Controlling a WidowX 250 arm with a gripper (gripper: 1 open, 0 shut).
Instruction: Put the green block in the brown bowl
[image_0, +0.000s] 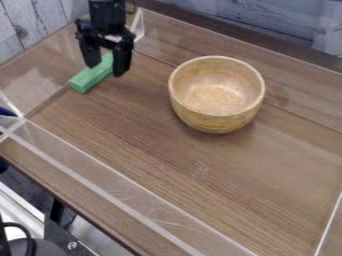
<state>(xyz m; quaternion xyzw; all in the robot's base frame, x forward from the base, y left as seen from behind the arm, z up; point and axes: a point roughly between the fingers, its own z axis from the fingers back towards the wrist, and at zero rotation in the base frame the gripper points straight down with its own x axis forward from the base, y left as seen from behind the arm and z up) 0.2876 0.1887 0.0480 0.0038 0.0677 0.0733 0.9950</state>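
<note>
I should keep lowering my gripper, as its open fingers straddle the green block's narrow width (92, 75), until they are on either side of its upper end (104, 62). Then I should close them there.
The green block (91, 78) lies flat on the wooden table at the far left, a bright green bar angled toward the left edge. My black gripper (104, 62) hangs right over its upper end, open, with one finger on either side of the block. Whether the fingertips touch the block I cannot tell. The brown bowl (217, 92) stands upright to the right of the gripper, a light tan wooden bowl with nothing in it.
The wooden table (174, 170) is ringed by low clear plastic walls (80, 165) along the front and left. Dark equipment and cables show below the table at the bottom left.
</note>
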